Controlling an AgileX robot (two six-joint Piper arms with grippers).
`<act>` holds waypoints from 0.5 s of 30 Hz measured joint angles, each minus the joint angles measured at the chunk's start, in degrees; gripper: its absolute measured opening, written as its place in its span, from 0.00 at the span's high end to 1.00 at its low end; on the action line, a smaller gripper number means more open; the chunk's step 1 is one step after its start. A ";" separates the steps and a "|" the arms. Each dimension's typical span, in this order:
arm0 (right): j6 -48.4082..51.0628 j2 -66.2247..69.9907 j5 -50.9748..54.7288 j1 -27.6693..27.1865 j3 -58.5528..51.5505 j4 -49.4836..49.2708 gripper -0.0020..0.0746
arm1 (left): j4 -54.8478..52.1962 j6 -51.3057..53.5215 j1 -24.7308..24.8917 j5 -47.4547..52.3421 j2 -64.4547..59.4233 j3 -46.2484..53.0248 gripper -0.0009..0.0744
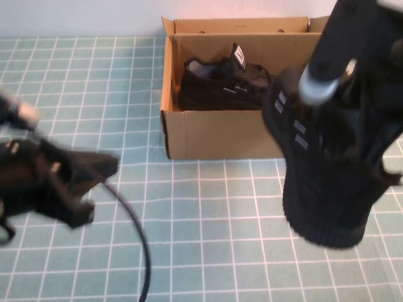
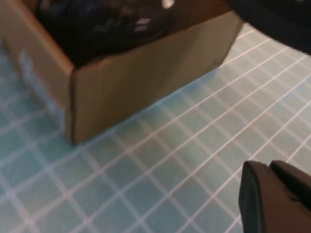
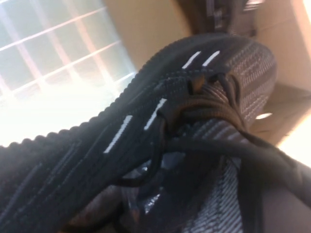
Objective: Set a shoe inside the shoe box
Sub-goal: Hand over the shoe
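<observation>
The shoe is hanging crosswise with its heel out (image 1: 330, 228) beyond the front side of the box. My right gripper should move back and my left gripper should grab the shoe's toe (image 1: 277, 93).
A brown cardboard shoe box (image 1: 208, 135) stands open at the back middle, with one black sneaker (image 1: 220, 82) lying inside. My right gripper (image 1: 343, 135) is shut on a second black shoe (image 1: 318, 189) with white dashes. It holds the shoe in the air, toe pointing toward the box, in front of the box's right front corner. In the right wrist view the shoe (image 3: 146, 131) fills the picture, with the box wall (image 3: 146, 29) behind it. My left gripper (image 1: 75, 189) hovers high at the left, shut and empty. The left wrist view shows the box corner (image 2: 112, 92) and my left fingers (image 2: 265, 199).
The table (image 1: 208, 233) is covered with a teal cloth with a white grid. A black cable (image 1: 135, 239) loops from the left arm toward the front edge. A pale wall runs behind the box.
</observation>
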State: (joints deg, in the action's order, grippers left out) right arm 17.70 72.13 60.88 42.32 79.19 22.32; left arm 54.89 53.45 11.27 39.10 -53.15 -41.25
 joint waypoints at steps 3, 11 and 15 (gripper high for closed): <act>3.82 0.70 -0.15 -3.96 2.40 -3.13 0.98 | 3.63 7.04 0.10 3.50 -5.17 -5.30 0.99; 18.48 3.07 -0.56 -16.03 3.61 -19.00 0.98 | 4.95 15.49 0.10 16.16 -17.97 -18.59 0.95; 28.31 3.71 -0.69 -19.69 3.63 -25.62 0.98 | 4.95 17.39 0.10 20.98 -22.81 -23.15 0.78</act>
State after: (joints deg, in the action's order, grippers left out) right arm 46.01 75.84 60.19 22.63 82.82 -3.30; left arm 59.84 70.85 11.37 60.08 -75.96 -64.40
